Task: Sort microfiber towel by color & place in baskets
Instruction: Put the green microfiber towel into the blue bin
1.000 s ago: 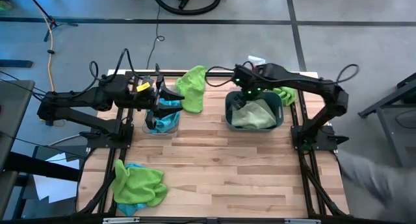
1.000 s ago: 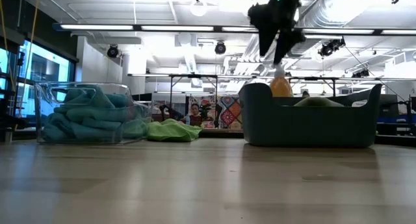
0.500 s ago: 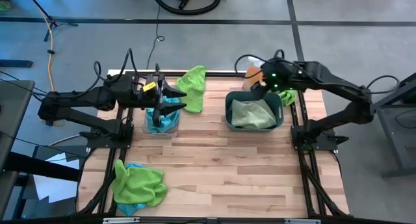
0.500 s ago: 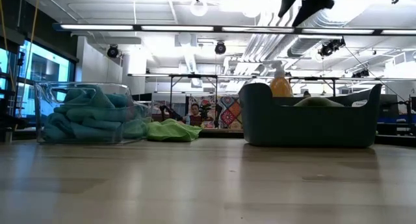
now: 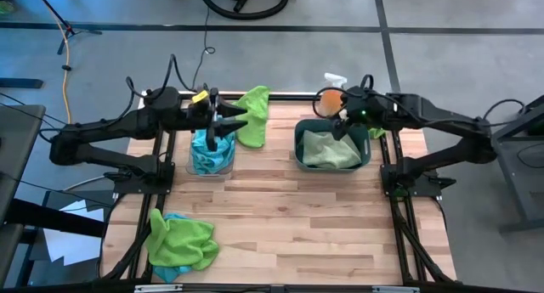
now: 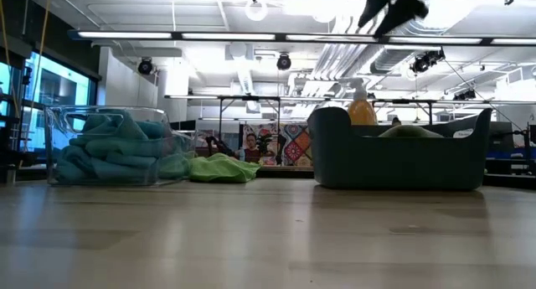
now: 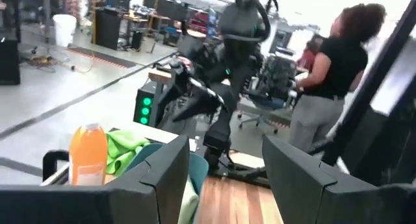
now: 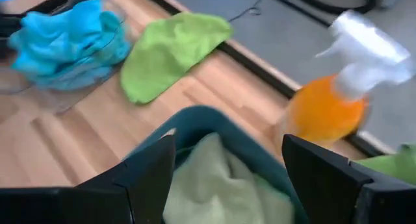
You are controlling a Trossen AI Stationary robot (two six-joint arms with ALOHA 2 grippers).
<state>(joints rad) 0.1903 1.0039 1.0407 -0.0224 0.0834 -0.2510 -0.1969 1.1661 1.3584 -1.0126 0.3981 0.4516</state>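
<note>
My right gripper's forearm (image 5: 376,111) is over the green towel (image 5: 376,132) beside the tub, and that towel is behind the gripper's fingers. Next, I move back and come down onto that towel.
My left gripper (image 5: 228,123) (image 7: 221,185) is open and hovers over the clear bin (image 5: 211,154) (image 6: 109,147), which holds blue towels (image 8: 62,39). My right gripper (image 5: 342,123) (image 8: 227,185) is open too, above the far rim of the dark teal tub (image 5: 331,146) (image 6: 400,151); a pale green towel (image 8: 221,178) lies inside the tub. One green towel (image 5: 252,115) (image 6: 222,167) lies flat at the far edge. A green and blue pile (image 5: 178,239) sits at the near left corner.
An orange spray bottle (image 5: 330,100) (image 8: 331,100) stands behind the tub, and another green towel (image 5: 374,126) lies to the tub's right. A person (image 7: 328,87) stands in the room beyond the table. Bare wood (image 5: 297,216) spans the middle and near right.
My right gripper has risen from low over the tub, to the top of the low view, and has moved toward the table's right and far edge. My left gripper has shifted slightly toward the far edge above the clear bin.
</note>
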